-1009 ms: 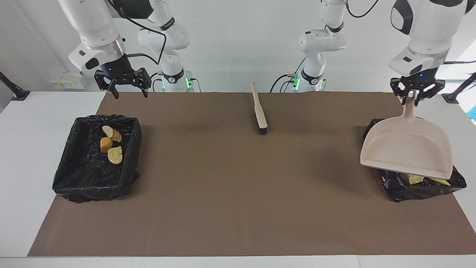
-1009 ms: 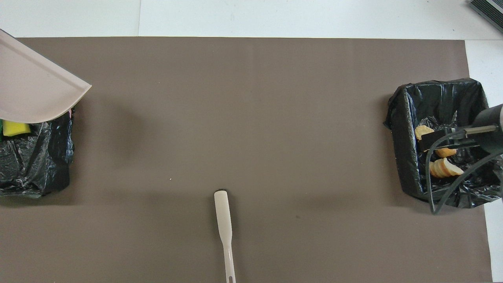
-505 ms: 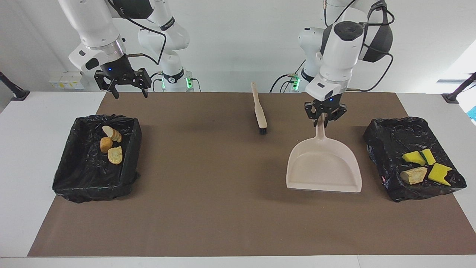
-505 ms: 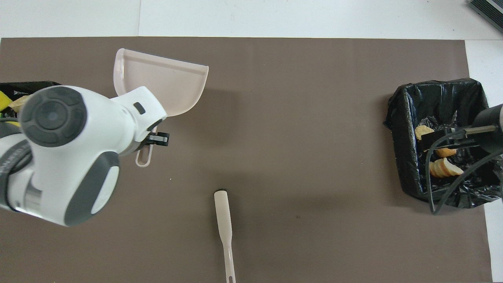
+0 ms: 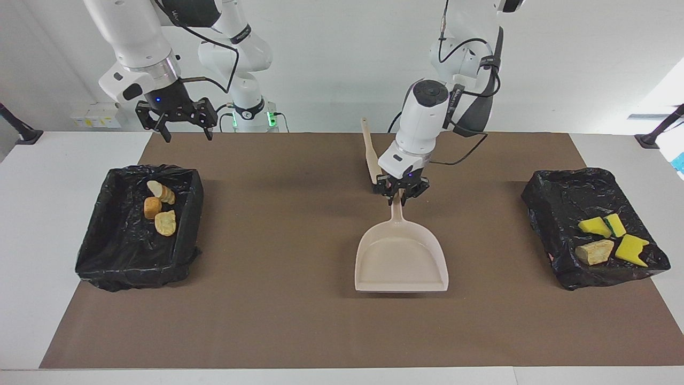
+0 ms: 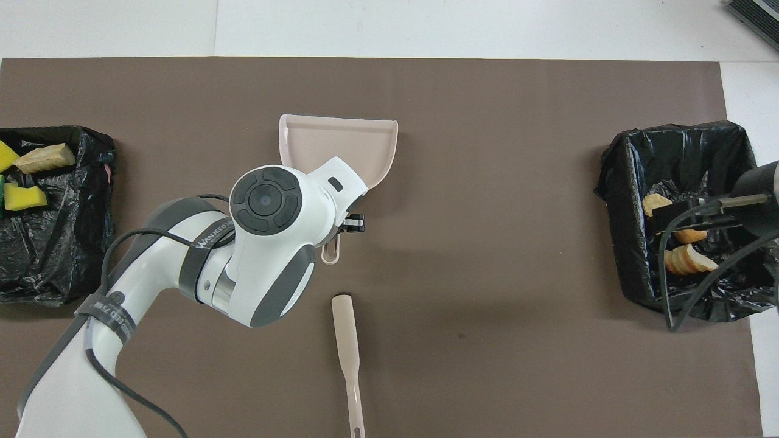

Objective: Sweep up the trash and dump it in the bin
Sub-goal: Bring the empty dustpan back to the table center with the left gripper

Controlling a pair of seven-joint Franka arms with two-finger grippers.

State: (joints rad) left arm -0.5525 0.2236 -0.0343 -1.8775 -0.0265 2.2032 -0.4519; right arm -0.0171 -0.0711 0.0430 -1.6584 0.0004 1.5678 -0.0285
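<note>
The beige dustpan is empty and level over open brown mat, so the robot's left gripper should keep lowering the dustpan until it lies flat and then let go.
My left gripper is shut on the handle of the beige dustpan, over the middle of the brown mat. The pan is empty, its flat mouth pointing away from the robots and its lip low at the mat. All the trash I see lies in two black-lined bins. The bin at the left arm's end holds yellow sponge pieces and a tan lump. The bin at the right arm's end holds three tan bread lumps. My right gripper hangs open, waiting.
The beige brush lies on the mat nearer to the robots than the dustpan, its black bristle end right beside my left gripper. The brown mat covers most of the white table.
My left arm has carried the empty dustpan from over the bin at its end to the middle of the mat and lowered it. The right arm has not moved.
</note>
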